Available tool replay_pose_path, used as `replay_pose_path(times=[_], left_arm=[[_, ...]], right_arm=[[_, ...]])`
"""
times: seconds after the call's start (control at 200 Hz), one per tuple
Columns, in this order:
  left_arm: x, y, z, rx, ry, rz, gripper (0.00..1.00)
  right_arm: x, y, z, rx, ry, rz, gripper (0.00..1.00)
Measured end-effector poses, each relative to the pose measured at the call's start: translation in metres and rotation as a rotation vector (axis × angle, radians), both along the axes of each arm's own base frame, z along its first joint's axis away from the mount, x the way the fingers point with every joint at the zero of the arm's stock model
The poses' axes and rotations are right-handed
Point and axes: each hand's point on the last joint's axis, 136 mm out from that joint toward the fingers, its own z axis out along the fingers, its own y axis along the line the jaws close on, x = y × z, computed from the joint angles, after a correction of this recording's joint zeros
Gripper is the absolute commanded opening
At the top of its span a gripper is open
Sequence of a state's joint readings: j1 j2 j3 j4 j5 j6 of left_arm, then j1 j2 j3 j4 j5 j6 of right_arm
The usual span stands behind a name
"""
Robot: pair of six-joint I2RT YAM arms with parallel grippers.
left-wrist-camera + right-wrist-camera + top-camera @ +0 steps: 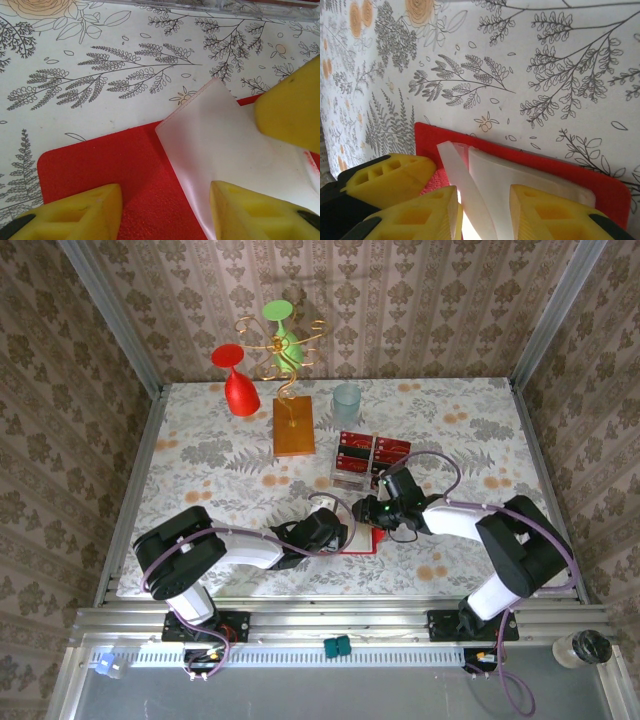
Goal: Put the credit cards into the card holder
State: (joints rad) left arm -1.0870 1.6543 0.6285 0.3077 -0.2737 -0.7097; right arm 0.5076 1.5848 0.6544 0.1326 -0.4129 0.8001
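Next, I back my left gripper off and press the lifted pocket [207, 135] flat with my right gripper, because my left gripper is hovering over the red leaf [110, 157] where that pocket must lie.
The card holder [362, 543] lies open on the floral table near the front, red with a pale clear pocket [225, 150] lifted off it. My left gripper [165, 215] is open low over the holder [100, 165], one finger on the red leaf, the other at the pocket's edge. My right gripper [485, 220] is open too, with the pocket's pale flaps [470, 180] standing between its fingers. In the top view the two grippers, left [335, 530] and right [378, 512], meet over the holder. The credit cards [360, 452] lie in a clear tray behind.
The clear tray [345, 480] sits just beyond the holder. Further back stand an orange wooden block [293, 425] with a gold wire stand, a red goblet [240, 390], a green goblet [283, 335] and a pale cup [346, 400]. Metal rails edge the table.
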Motion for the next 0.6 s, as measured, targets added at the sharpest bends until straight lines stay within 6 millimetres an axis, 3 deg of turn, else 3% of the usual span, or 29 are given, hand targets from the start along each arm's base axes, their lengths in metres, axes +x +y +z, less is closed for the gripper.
replay_pose_path(times=[0.235,0.46,0.6], left_arm=[[0.000,0.000,0.000,0.000,0.000,0.000,0.52],[-0.003,-0.002,0.005,-0.026,-0.003,-0.018,0.66],[-0.011,0.012,0.010,-0.027,-0.005,-0.021,0.69]], right_arm=[[-0.002,0.009,0.001,0.045,0.013,0.021,0.31],[-0.005,0.016,0.007,0.088,0.027,0.034,0.33],[-0.006,0.022,0.011,0.117,0.030,0.042,0.33]])
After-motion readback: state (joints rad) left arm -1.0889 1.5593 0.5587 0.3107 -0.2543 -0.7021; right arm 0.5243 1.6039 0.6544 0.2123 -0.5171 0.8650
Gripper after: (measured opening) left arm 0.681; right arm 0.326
